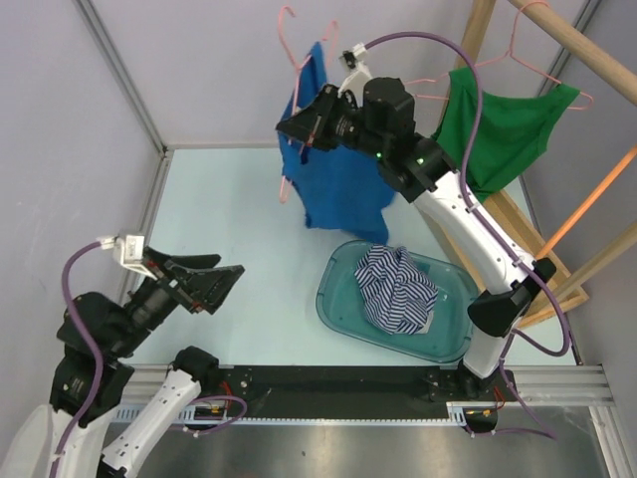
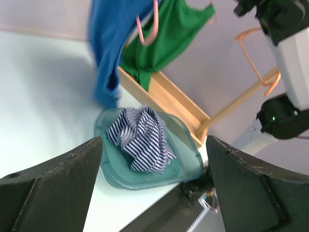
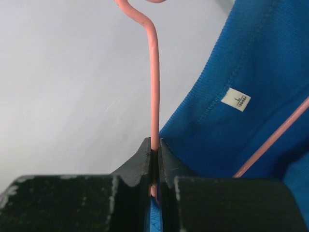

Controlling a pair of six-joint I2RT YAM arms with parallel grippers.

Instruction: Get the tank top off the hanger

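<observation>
The blue tank top (image 1: 344, 191) hangs too far away for my left gripper to reach. My right gripper should bring the hanger (image 1: 285, 189) down closer before my left gripper pinches the tank top's shoulder strap.
A blue tank top (image 1: 338, 169) hangs on a pink wire hanger (image 1: 289, 40), held in the air over the table. My right gripper (image 1: 304, 129) is shut on the hanger's wire neck (image 3: 154, 96); the wrist view shows blue fabric (image 3: 241, 125) with a white size label beside the jaws. The blue top also shows in the left wrist view (image 2: 108, 43). My left gripper (image 1: 227, 279) is open and empty, high above the table at the front left, well apart from the top.
A teal basin (image 1: 343, 314) holding a striped navy-and-white garment (image 1: 396, 287) stands at the front right. A green top (image 1: 508, 129) hangs on another pink hanger on the wooden rack (image 1: 577, 45) at the back right.
</observation>
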